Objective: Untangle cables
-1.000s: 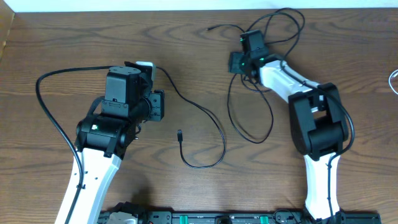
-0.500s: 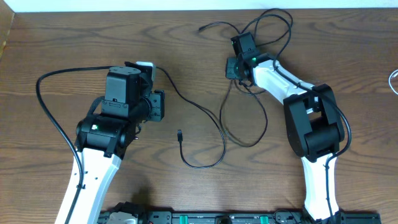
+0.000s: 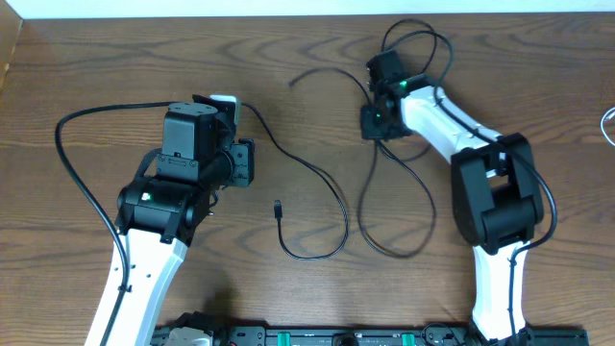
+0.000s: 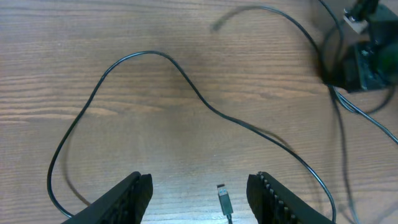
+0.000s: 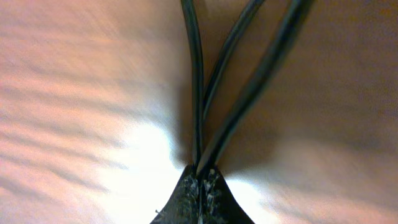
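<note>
The looped cable [image 3: 363,206] is clear of the plug's cable, so my right gripper should now move it toward the thin white cord [image 3: 608,125] and let go of it there.
Two black cables lie on the wooden table. One cable [image 3: 327,187] curves from beside my left gripper [image 3: 244,163] to a small plug [image 3: 278,207]. The left gripper [image 4: 199,199] is open with nothing in it; in the left wrist view that plug [image 4: 224,202] lies on the wood between its fingers [image 4: 130,196]. The other cable [image 3: 415,207] loops around my right gripper [image 3: 373,121]. In the right wrist view the right gripper [image 5: 200,182] is shut on several strands of this cable [image 5: 198,81]. Its loose end [image 3: 295,82] lies to the left.
A white object [image 3: 223,99] shows behind the left gripper. The thick black robot wire [image 3: 72,154] arcs left of the left arm. A thin white cord [image 3: 608,123] peeks in at the right edge. A pale strip borders the table's far edge.
The right gripper has shut on the strands and pulled toward the near side. The big loop has stretched nearer and the loose end has slid left. The left arm has not moved.
</note>
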Tool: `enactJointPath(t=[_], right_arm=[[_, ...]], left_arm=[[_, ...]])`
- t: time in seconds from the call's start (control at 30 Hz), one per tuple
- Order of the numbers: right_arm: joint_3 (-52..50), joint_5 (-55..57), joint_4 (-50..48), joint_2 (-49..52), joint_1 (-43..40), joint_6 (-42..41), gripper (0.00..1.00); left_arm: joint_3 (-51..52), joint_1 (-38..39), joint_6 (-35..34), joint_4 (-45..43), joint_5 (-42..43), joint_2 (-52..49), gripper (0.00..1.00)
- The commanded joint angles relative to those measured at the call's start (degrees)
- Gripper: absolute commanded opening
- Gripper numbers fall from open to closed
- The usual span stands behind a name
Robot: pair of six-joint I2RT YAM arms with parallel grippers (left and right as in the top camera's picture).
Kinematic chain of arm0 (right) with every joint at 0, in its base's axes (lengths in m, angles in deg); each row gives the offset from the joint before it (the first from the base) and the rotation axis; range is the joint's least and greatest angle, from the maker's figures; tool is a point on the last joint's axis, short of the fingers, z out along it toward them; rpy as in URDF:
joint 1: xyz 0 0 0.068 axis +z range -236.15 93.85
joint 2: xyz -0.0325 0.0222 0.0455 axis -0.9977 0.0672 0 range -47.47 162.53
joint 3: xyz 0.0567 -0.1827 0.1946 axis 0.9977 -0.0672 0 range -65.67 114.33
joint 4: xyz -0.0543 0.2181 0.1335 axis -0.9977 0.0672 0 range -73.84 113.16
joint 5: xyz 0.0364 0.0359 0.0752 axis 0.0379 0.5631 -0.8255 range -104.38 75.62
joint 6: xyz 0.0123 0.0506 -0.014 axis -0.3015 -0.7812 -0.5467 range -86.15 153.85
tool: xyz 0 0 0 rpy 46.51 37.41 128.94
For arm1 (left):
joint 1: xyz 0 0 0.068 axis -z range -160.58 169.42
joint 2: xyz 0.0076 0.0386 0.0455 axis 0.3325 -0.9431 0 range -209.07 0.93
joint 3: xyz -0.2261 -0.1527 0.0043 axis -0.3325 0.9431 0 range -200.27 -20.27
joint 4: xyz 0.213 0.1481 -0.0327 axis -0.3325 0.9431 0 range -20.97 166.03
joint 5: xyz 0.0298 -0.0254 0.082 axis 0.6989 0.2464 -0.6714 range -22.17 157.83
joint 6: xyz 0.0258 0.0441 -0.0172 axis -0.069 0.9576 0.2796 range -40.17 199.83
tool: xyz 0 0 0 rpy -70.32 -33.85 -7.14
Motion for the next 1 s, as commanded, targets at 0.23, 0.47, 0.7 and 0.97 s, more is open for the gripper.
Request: enactJointPath(t=[0.23, 0.47, 0.7, 0.97], right_arm=[[15.0, 0.4, 17.0, -18.1, -12.9, 8.8, 0.01], [21.4, 4.5, 21.8, -25.7, -29.1, 11.4, 0.01], [21.4, 4.7, 18.4, -26.9, -44.8, 4.8, 0.01], [21.4, 4.7, 10.3, -26.8, -58.9, -5.0, 0.01]], left_arm=[[-0.4, -0.1, 0.4, -0.2, 0.6, 0.0, 0.55], [-0.4, -0.1, 0.4, -0.2, 0.6, 0.0, 0.55], [-0.4, -0.1, 0.4, -0.2, 0.6, 0.0, 0.55], [-0.4, -0.1, 0.4, -0.1, 0.8, 0.0, 0.55]])
